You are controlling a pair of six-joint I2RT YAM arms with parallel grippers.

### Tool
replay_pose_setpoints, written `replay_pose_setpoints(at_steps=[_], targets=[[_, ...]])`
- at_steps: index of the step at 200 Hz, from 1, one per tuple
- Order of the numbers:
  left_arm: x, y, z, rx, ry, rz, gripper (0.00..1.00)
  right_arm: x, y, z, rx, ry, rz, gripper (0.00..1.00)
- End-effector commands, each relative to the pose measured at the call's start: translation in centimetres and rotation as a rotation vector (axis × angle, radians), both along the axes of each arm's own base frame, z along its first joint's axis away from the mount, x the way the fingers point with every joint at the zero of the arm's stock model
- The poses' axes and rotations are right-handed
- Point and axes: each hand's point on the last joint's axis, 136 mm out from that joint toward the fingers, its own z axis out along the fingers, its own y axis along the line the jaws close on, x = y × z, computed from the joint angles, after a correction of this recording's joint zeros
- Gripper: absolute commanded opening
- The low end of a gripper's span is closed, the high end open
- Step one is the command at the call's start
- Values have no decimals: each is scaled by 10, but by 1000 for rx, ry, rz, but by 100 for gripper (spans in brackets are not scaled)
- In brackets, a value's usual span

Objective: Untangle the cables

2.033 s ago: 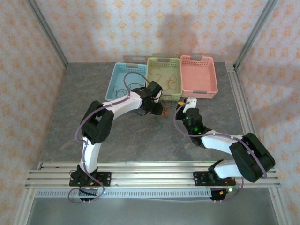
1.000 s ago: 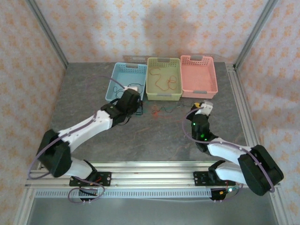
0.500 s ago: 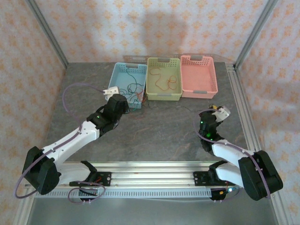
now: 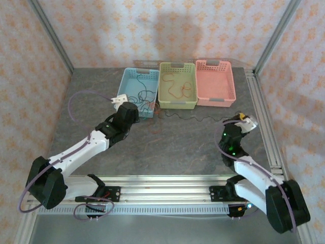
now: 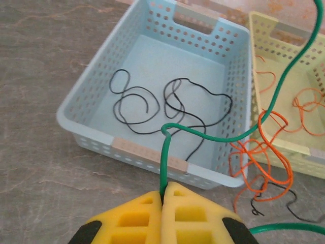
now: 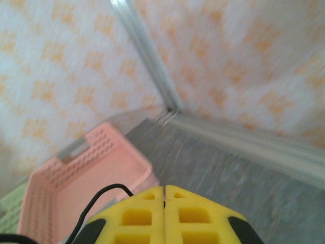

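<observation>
The orange cable hangs looped on the green cable. My left gripper should therefore stay still while my right gripper returns and tugs at the tangle.
The cables are tangled at the front of the baskets. My left gripper is shut on a green cable, which loops up over the blue basket. An orange cable hangs in a knot over the corner between the blue and yellow-green baskets. One black cable lies coiled inside the blue basket. My right gripper is shut, and a black cable runs from it across the table to the tangle.
Three baskets stand in a row at the back: blue, yellow-green with orange cable in it, and pink. Metal frame rails run along the right edge, near my right gripper.
My left arm swung back to the left with the green cable, then held still. My right gripper moved right and nearer, drawing the black cable out along the table.
</observation>
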Motion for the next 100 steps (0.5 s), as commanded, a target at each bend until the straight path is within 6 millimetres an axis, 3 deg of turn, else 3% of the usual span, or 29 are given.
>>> replay_pose_setpoints(at_steps=[1, 26, 61, 77, 100], targets=[[-3, 22, 8, 4, -49, 95, 0, -31, -38, 23, -32, -12, -167, 0], [-1, 26, -1, 5, -34, 111, 0, -59, -70, 50, 28, -83, -253, 0], [2, 29, -11, -1, -14, 131, 0, -83, -82, 78, 22, -132, -312, 0], [3, 26, -14, -21, -6, 117, 0, -65, -70, 73, 32, -102, -203, 0], [7, 13, -18, -56, 2, 66, 0, -26, -39, 45, 72, 62, 22, 0]])
